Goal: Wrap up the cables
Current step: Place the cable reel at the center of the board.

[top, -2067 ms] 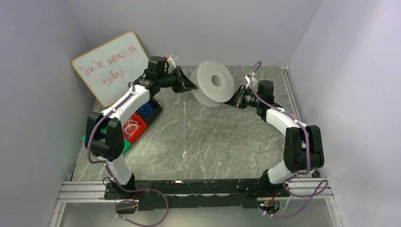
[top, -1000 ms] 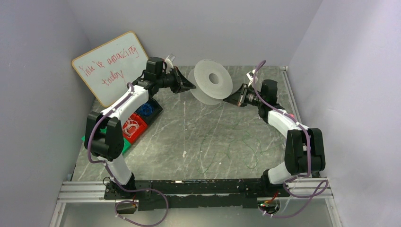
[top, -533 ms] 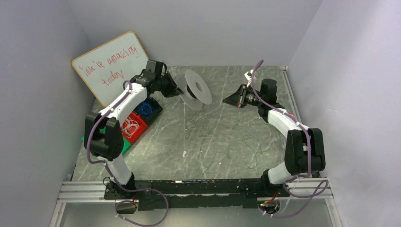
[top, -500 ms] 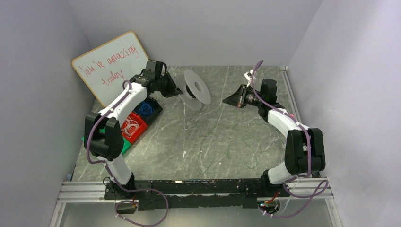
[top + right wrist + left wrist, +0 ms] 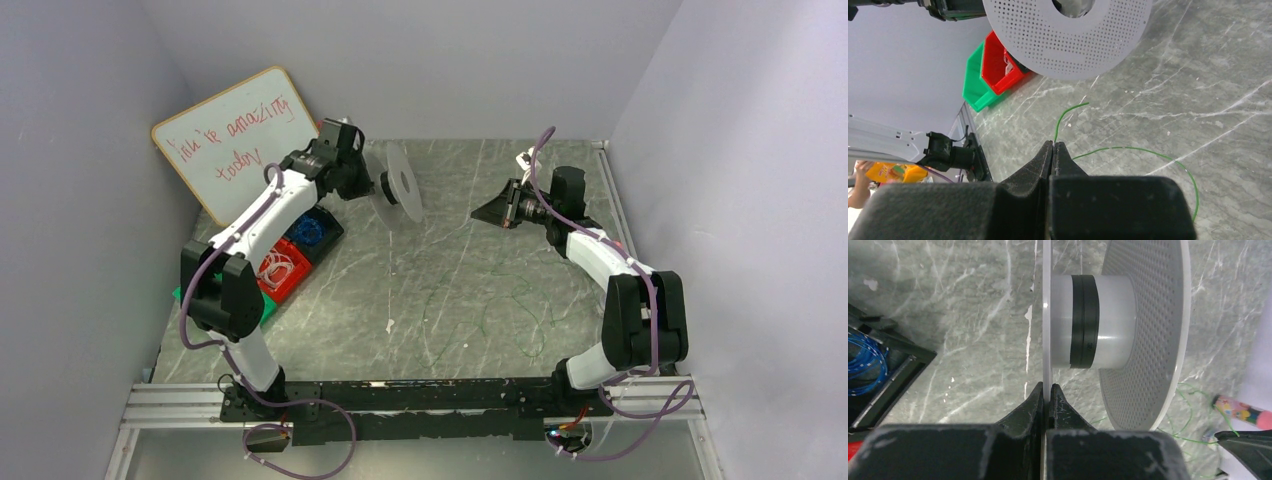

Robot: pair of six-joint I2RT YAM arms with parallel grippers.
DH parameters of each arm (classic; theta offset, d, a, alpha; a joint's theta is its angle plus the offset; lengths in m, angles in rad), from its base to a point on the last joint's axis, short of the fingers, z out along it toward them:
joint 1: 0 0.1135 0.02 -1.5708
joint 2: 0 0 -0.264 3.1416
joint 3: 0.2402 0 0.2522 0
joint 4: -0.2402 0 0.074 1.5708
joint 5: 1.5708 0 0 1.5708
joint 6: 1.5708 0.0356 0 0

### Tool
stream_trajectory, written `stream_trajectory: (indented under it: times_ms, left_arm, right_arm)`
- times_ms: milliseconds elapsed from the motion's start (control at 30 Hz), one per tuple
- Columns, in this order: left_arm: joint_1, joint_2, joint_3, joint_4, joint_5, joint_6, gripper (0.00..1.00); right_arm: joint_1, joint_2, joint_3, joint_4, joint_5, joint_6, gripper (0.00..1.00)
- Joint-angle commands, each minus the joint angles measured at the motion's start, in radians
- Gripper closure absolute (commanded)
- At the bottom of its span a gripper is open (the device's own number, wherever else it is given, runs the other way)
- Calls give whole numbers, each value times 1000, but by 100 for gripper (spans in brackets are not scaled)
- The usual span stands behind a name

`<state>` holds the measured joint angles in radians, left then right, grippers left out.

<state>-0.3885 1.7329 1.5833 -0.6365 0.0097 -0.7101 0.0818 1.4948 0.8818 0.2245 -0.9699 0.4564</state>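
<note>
My left gripper should keep moving the white spool (image 5: pixel 405 183), which is clear of the green cable, to the open marble (image 5: pixel 428 152) by the far wall and let go of the spool there.
A thin green cable (image 5: pixel 505 300) lies in loose squiggles on the marble table's near right part. My right gripper (image 5: pixel 1053 143) is shut and empty; the green strand (image 5: pixel 1066 115) lies on the table behind the tips and another length (image 5: pixel 1158 156) arcs right. In the top view that gripper (image 5: pixel 480 213) hangs just right of centre, toward the back. My left gripper (image 5: pixel 1047 386) is shut on the thin flange of a white perforated spool (image 5: pixel 1143 330), holding it edge-on above the table. The spool (image 5: pixel 402 190) sits at far centre-left, also in the right wrist view (image 5: pixel 1068 35).
A whiteboard (image 5: pixel 232 140) leans at the far left. Red (image 5: pixel 282 268), green and black bins with a blue wire coil (image 5: pixel 308 232) sit along the left edge. A pink tube (image 5: pixel 1240 411) lies by the right wall. Walls close in on three sides.
My left arm has swung the spool left and turned it edge-on, away from my right gripper. The right gripper has stayed nearly still.
</note>
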Motion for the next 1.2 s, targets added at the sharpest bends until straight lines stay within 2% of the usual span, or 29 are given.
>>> stream_trajectory:
  times_ms: [0, 167, 333, 667, 800, 900, 1033, 1167]
  left_arm:
    - [-24, -4, 101, 61, -84, 134, 97]
    - [-36, 67, 148, 145, -116, 269, 97]
    - [-34, 226, 337, 113, -171, 375, 98]
    - [13, 493, 673, 57, -216, 358, 97]
    - [32, 550, 711, 70, -211, 359, 96]
    - [42, 573, 730, 68, -206, 357, 89]
    - [50, 572, 733, 72, -177, 350, 62]
    - [50, 554, 741, 75, -148, 348, 42]
  right_arm:
    - [-2, -29, 42, 12, -3, -29, 100]
    - [-2, -37, 42, 6, 3, -41, 100]
    - [-2, -39, 42, 0, 7, -49, 100]
    - [-4, -58, 40, -6, 12, -62, 100]
    - [-7, -70, 36, -5, 13, -64, 100]
    - [-9, -76, 36, -3, 12, -67, 100]
    - [-11, -74, 34, -2, 13, -66, 100]
    - [-11, -67, 35, -1, 11, -62, 100]
